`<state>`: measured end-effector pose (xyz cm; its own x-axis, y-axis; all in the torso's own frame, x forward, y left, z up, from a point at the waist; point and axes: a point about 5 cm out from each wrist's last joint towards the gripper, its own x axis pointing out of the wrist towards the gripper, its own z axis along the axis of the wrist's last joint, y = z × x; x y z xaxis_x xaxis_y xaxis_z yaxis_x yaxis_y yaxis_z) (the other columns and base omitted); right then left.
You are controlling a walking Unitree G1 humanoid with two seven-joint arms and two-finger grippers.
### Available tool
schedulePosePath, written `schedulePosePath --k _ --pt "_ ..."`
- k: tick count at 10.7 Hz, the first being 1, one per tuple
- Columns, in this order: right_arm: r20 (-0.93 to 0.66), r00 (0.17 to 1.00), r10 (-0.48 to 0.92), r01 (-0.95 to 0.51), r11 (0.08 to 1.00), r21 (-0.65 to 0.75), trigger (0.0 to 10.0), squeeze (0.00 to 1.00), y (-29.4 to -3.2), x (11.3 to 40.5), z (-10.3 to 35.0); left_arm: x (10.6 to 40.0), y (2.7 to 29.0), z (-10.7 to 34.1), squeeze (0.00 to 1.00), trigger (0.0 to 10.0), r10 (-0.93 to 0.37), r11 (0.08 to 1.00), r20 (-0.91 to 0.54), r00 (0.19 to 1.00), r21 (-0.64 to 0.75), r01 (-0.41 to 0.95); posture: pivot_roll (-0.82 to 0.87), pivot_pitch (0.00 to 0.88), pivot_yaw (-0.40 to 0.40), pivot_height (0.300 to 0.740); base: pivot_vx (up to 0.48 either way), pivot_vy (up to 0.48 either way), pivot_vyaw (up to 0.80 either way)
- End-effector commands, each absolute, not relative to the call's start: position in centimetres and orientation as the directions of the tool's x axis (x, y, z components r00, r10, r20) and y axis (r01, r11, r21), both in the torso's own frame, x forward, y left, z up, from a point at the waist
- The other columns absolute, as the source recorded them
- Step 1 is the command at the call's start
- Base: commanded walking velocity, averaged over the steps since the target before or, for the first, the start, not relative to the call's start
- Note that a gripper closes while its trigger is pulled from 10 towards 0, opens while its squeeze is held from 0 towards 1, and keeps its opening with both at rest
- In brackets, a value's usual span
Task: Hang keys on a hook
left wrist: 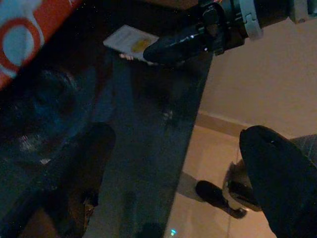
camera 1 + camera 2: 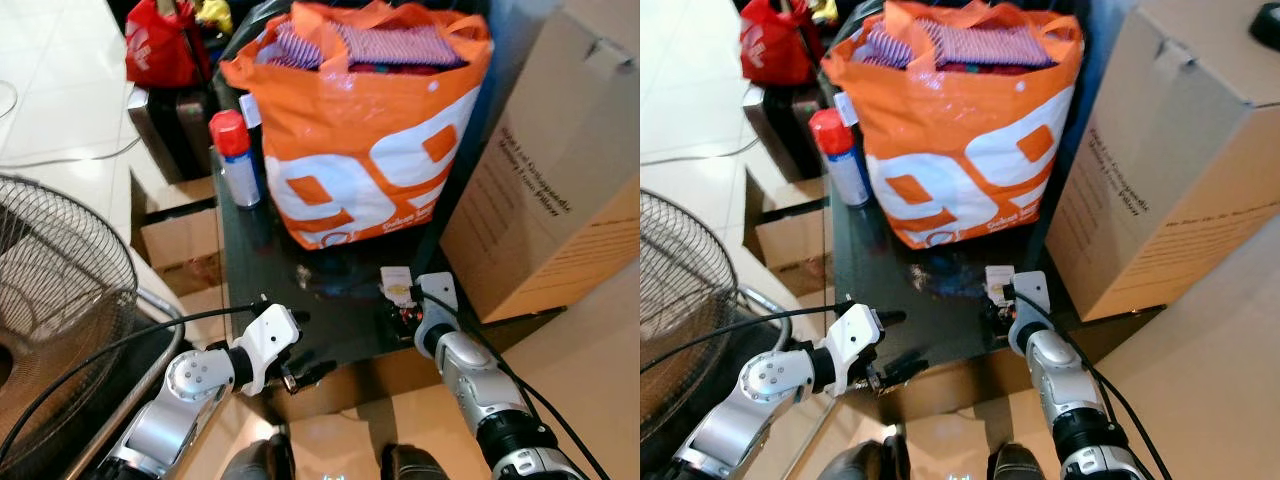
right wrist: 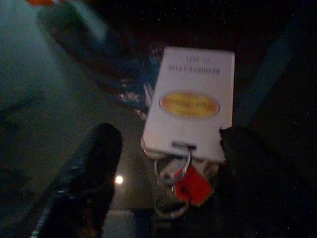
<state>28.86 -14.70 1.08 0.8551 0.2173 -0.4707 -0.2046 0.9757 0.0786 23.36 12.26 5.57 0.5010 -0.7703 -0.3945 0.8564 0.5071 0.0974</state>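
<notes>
I expect the white tag (image 3: 190, 101) to swing down and dangle when I lift the metal ring, because the ring loops loosely through the slot (image 3: 184, 146) in the tag.
The keys lie on the dark glass table (image 2: 260, 270) near its front right corner: a white tag with a yellow oval (image 3: 193, 106), metal rings (image 3: 171, 166) and a small red fob (image 3: 190, 186). The tag (image 2: 396, 283) rests just ahead of my right wrist. My right gripper (image 3: 171, 191) is open and low over the table, one finger (image 3: 86, 166) on each side of the rings. My left gripper (image 2: 305, 346) is open at the table's front edge, to the left of the keys, with nothing between its fingers (image 1: 74, 168).
A full orange shopping bag (image 2: 370, 130) and a red-capped spray can (image 2: 238, 160) stand at the back of the table. A large cardboard box (image 2: 560, 170) rises on the right. On the left are a fan grille (image 2: 55, 290) and low boxes (image 2: 180, 245).
</notes>
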Motion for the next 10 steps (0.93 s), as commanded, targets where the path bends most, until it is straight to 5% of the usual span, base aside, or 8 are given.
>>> schedulePosePath --k 1,4,7,10 --pt "-0.474 0.855 0.212 -0.203 0.977 0.071 4.3 0.0 -14.62 28.9 0.97 23.2 12.42 5.64 0.25 10.0 -0.769 0.502 -0.403 0.496 0.1 0.859 -0.14 0.188 0.068 0.74 0.0 0.0 0.0" --pt "-0.483 0.842 0.241 -0.278 0.961 -0.004 2.7 0.0 -14.7 28.75 0.83 23.33 12.22 5.86 0.25 10.0 -0.767 0.508 -0.4 0.502 0.1 0.856 -0.14 0.193 0.062 0.74 0.0 0.0 0.0" --pt "-0.484 0.841 0.242 -0.292 0.956 -0.029 0.0 0.0 -14.61 28.74 0.79 23.33 12.08 5.82 0.25 10.0 -0.766 0.509 -0.401 0.502 0.099 0.855 -0.15 0.193 0.06 0.74 0.0 0.0 0.0" --pt "-0.49 0.839 0.236 -0.294 0.955 -0.044 0.0 0.0 -14.84 28.67 0.73 23.36 11.98 5.77 0.25 10.0 -0.766 0.509 -0.401 0.502 0.097 0.855 -0.15 0.19 0.058 0.74 0.0 0.0 0.0"
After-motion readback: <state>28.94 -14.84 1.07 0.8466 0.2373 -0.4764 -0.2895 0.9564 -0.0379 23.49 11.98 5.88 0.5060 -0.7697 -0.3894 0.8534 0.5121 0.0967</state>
